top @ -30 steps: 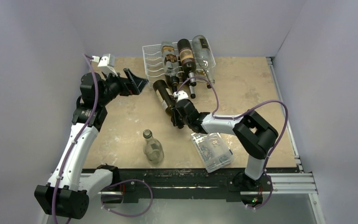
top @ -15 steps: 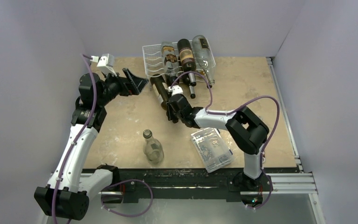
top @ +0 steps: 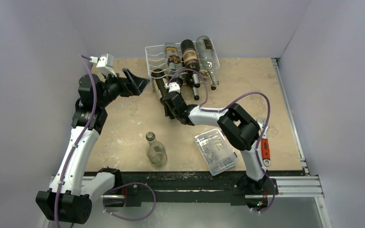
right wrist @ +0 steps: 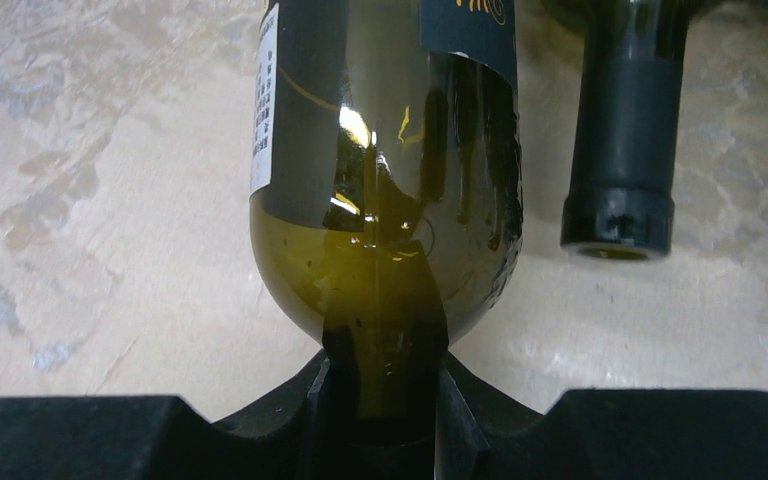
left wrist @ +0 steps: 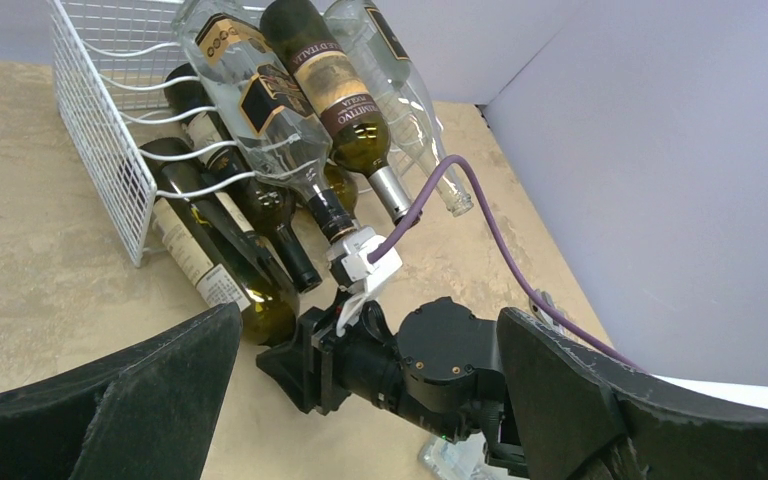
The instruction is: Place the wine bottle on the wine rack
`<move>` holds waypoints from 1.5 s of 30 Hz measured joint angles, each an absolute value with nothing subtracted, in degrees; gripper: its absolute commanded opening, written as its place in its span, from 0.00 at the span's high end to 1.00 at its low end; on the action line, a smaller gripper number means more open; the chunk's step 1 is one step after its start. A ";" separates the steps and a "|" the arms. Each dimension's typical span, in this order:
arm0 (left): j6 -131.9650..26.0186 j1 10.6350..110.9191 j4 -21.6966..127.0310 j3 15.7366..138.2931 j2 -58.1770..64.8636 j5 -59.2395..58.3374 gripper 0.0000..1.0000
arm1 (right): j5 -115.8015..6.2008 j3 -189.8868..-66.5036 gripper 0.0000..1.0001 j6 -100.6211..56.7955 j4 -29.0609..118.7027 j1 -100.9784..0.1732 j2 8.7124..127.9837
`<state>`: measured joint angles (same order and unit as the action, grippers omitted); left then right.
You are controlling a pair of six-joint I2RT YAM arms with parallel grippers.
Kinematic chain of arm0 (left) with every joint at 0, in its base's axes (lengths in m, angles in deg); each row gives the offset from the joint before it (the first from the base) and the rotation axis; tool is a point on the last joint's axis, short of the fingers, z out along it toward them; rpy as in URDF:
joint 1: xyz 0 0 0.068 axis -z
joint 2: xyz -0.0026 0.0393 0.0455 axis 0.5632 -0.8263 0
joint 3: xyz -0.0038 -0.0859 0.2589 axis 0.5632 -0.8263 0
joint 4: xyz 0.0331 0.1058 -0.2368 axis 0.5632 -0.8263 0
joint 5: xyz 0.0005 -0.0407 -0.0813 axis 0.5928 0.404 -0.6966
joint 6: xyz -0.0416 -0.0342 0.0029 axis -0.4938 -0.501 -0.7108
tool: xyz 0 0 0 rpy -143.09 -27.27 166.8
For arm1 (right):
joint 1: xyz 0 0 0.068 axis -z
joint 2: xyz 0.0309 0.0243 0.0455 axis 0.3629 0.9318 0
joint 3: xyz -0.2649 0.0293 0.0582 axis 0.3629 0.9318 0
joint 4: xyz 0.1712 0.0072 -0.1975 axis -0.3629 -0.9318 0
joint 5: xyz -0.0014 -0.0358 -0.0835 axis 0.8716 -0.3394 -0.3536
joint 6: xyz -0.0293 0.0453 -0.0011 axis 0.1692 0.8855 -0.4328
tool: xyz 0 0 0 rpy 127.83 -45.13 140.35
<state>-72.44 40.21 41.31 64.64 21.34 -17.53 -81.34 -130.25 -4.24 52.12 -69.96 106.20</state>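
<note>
The dark green wine bottle's base (top: 157, 72) is inside the rack's open bottom slot, so the robot's right gripper should go on pushing until the bottle's shoulder gets close to the rack's front wire (left wrist: 205, 187).
The white wire wine rack (top: 154, 57) stands at the back of the table with several bottles lying in it. My right gripper (top: 169, 102) is shut on the neck of a dark green wine bottle (top: 159, 84), which lies low with its base pushed into the rack's bottom row at the left. In the right wrist view the bottle's shoulder (right wrist: 385, 200) fills the middle, and the right gripper (right wrist: 385, 425) clamps its neck. My left gripper (top: 137, 81) hangs open just left of the rack. From the left wrist view, the labelled bottle (left wrist: 210, 265) lies under the rack's wires (left wrist: 100, 130).
A clear empty bottle (top: 155, 149) stands upright near the front edge. A clear plastic box of small parts (top: 215, 153) lies right of it. A red-handled tool (top: 264, 145) lies at the right. Another dark bottle's neck (right wrist: 620, 150) lies just right of the held one.
My right arm has stretched back and left, sliding the green bottle base-first toward and into the rack's bottom row. The left arm has barely moved.
</note>
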 measured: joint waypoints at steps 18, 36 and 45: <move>-73.58 38.77 42.38 64.64 20.71 -17.69 0.00 | -85.99 -143.39 1.00 -5.64 53.30 -68.15 117.17; -73.80 38.40 42.38 64.64 20.53 -17.80 0.00 | -87.41 -155.56 0.89 -6.71 52.31 -67.91 125.85; -73.82 38.27 42.38 64.64 20.53 -17.95 0.00 | -89.27 -158.88 0.80 -7.19 51.77 -68.10 128.04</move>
<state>-73.82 38.27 42.38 64.64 20.53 -17.95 -89.27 -158.88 -7.19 51.77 -68.10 128.04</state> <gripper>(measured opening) 0.998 0.364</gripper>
